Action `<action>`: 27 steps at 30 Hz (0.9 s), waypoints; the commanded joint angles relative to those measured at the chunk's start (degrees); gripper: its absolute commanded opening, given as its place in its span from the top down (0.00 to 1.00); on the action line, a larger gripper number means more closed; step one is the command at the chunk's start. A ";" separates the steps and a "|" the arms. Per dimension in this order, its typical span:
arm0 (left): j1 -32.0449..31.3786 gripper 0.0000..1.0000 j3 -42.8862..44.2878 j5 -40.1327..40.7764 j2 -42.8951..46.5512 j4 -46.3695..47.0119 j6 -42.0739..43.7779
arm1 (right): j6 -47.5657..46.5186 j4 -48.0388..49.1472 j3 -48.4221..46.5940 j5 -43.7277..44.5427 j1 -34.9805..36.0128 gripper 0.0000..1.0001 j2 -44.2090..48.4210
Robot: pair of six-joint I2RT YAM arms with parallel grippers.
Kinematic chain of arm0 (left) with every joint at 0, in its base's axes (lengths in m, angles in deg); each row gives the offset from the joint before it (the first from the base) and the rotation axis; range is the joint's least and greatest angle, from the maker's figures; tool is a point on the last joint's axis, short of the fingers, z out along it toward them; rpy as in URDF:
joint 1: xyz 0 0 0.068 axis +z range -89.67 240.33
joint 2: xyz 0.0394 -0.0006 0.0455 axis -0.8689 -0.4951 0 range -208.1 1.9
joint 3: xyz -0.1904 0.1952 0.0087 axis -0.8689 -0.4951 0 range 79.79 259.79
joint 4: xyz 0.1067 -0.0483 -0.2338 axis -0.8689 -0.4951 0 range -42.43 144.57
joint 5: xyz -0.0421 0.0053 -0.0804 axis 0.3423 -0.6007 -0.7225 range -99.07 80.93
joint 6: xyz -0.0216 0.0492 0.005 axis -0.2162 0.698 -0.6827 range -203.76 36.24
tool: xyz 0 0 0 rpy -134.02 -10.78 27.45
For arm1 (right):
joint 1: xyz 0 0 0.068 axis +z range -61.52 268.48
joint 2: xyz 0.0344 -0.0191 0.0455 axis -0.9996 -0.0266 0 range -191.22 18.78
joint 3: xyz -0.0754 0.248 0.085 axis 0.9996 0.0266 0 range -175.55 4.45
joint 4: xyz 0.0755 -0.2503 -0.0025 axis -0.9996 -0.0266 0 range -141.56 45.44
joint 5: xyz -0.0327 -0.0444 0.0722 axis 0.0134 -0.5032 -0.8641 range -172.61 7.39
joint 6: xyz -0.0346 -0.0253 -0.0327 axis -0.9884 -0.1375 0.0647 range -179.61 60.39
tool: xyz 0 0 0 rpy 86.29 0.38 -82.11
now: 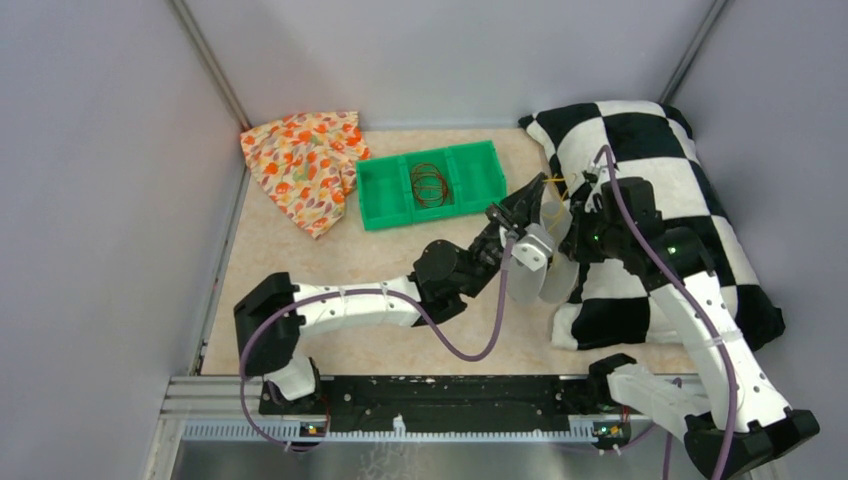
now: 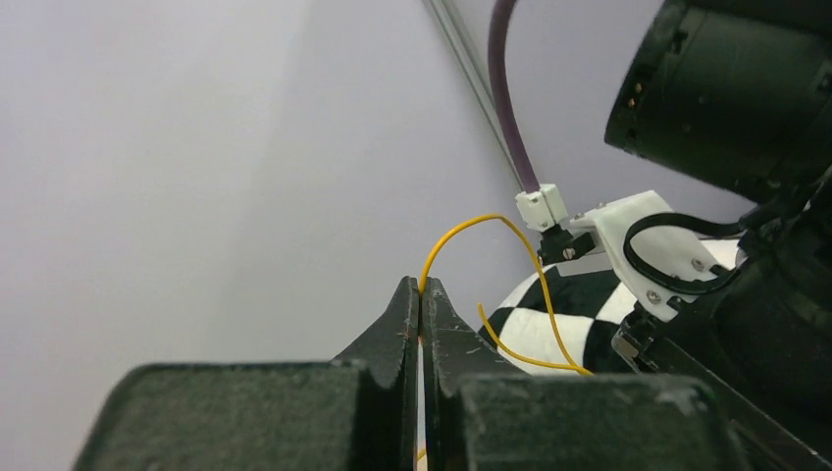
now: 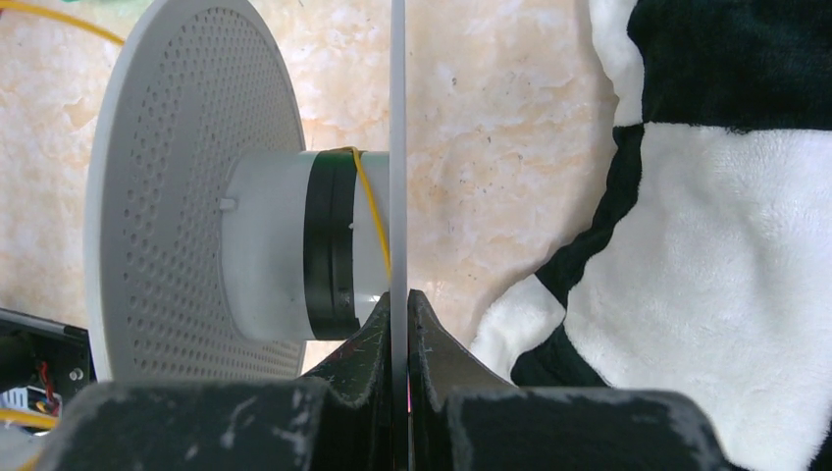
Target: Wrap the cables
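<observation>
The cable lies round the spool's white middle (image 3: pixel 369 196) between the spool's edges, so the robot's left gripper goes on guiding the yellow cable beside the spool (image 1: pixel 553 214) and lets go of it there.
A thin yellow cable (image 2: pixel 473 223) arcs up out of my left gripper (image 2: pixel 421 287), whose jaws are shut on it. In the top view that gripper (image 1: pixel 541 186) is raised beside the right wrist, and the cable (image 1: pixel 561 181) shows as a short yellow line. My right gripper (image 3: pixel 399 296) is shut on a thin grey flange (image 3: pixel 398 118) of the spool. One turn of cable (image 3: pixel 367 196) lies round the white hub (image 3: pixel 265 245), next to a perforated flange (image 3: pixel 177 177). From above, the spool (image 1: pixel 543 272) hangs over the table below the right gripper (image 1: pixel 572 238).
A green tray (image 1: pixel 385 190) at the back holds dark coiled cables (image 1: pixel 430 185). A floral cloth (image 1: pixel 305 165) lies at the back left. A black-and-white checked blanket (image 1: pixel 660 180) covers the right side, under the right arm. Grey walls enclose the table.
</observation>
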 commanded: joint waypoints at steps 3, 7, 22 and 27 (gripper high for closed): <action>0.43 1.00 -0.94 -1.92 -4.93 15.22 12.20 | -2.21 -0.43 -1.41 -2.49 0.42 1.00 4.05; 1.29 1.00 -2.06 -4.70 -4.32 12.99 7.14 | -3.00 -3.93 -2.20 -3.87 0.40 1.00 5.53; 2.75 1.00 -9.42 -10.57 2.65 -5.45 -10.17 | -1.49 -12.67 -6.63 -6.81 0.39 1.00 11.53; 3.56 0.86 -9.90 -8.94 2.05 -7.41 -10.99 | -1.36 -12.39 -8.95 -9.31 0.40 1.00 10.62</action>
